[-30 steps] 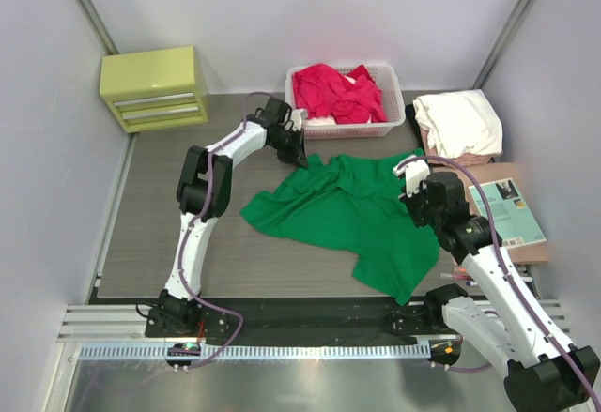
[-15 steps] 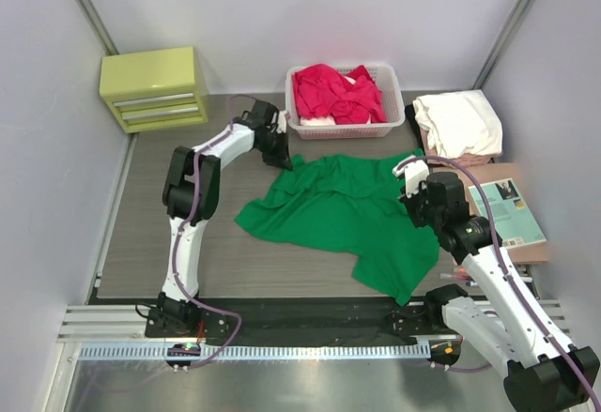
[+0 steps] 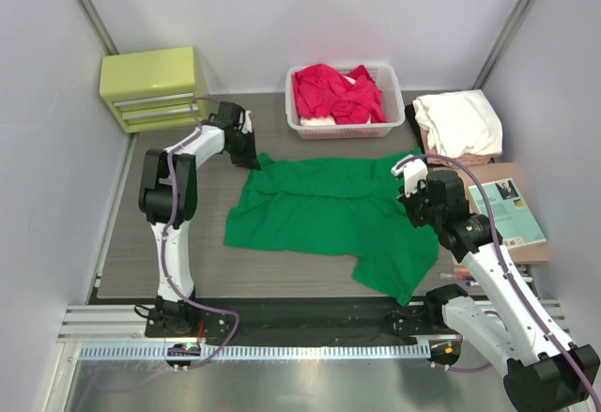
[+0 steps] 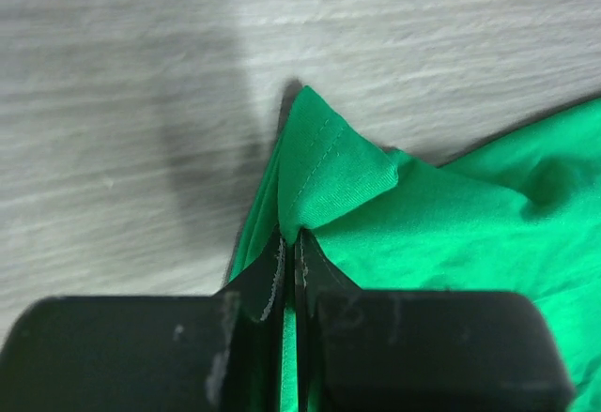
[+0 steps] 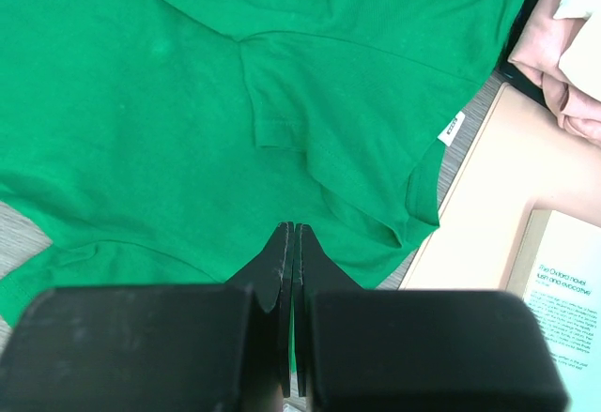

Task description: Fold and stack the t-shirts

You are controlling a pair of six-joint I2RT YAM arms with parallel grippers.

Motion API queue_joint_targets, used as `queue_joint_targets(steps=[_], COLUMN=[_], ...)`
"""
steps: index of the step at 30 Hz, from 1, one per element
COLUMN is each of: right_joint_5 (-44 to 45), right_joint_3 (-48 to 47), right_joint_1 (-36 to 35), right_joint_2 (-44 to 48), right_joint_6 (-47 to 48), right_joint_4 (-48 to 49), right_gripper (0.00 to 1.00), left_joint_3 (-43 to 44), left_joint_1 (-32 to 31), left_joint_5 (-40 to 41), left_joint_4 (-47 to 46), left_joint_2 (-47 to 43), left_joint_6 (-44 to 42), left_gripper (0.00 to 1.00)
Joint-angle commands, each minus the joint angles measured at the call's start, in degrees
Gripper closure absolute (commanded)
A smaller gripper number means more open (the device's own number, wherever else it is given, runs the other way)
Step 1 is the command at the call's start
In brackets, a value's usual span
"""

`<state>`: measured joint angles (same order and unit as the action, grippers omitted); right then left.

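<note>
The robot's left gripper is holding the hemmed corner [image 3: 265,160] with open table [image 3: 212,177] beyond it, so the robot should go on dragging until the green t-shirt is clear of the tan board.
A bright green t-shirt [image 3: 329,210] lies spread across the middle of the table. My left gripper [image 3: 248,158] is at its far left corner and shut on that corner; in the left wrist view the hemmed green cloth [image 4: 329,168] comes out from between the closed tips [image 4: 289,239]. My right gripper [image 3: 410,193] is shut high over the shirt's right side [image 5: 188,102], near the collar with a small white label [image 5: 452,128]; no cloth shows gathered at its tips [image 5: 293,230]. Red t-shirts [image 3: 336,93] fill the basket. White and pale pink folded shirts [image 3: 458,121] sit at the far right.
The white slatted basket [image 3: 346,131] stands behind the green shirt. A yellow-green drawer unit [image 3: 153,86] is at the back left. A teal-covered book [image 3: 507,210] lies on a tan board [image 5: 479,215] just right of my right gripper.
My left gripper has moved left with the green shirt's corner, drawing the top edge out and spreading the shirt wider. The right arm has stayed put.
</note>
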<state>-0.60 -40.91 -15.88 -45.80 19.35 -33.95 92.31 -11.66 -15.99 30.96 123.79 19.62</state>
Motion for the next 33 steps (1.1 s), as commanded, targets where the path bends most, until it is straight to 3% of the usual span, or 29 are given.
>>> queue_joint_targets(steps=[1,11,21,33], right_joint_5=[-1.2,-1.9,-0.5,-1.8], right_joint_3=[-2.2,-1.3,-0.1,-0.2], right_joint_1=[0.2,0.3,0.3,0.3], right_joint_2=[-0.3,0.0,1.5,1.0], right_joint_6=[0.2,0.0,0.3,0.1], right_joint_4=[0.6,0.8,0.8,1.3], right_gripper=[0.99,0.99,0.99,0.99], left_joint_3=[-3.2,-1.9,-1.8,-5.7], left_joint_1=[2.5,10.6,11.4,18.4], left_joint_5=[3.1,0.0,2.5,1.7], left_joint_4=[0.0,2.1,2.0,1.6], left_joint_2=[-3.2,-2.2,-0.7,-3.2], left_joint_6=[-0.8,-2.7,-2.1,-2.1], left_gripper=[1.0,1.0,1.0,1.0])
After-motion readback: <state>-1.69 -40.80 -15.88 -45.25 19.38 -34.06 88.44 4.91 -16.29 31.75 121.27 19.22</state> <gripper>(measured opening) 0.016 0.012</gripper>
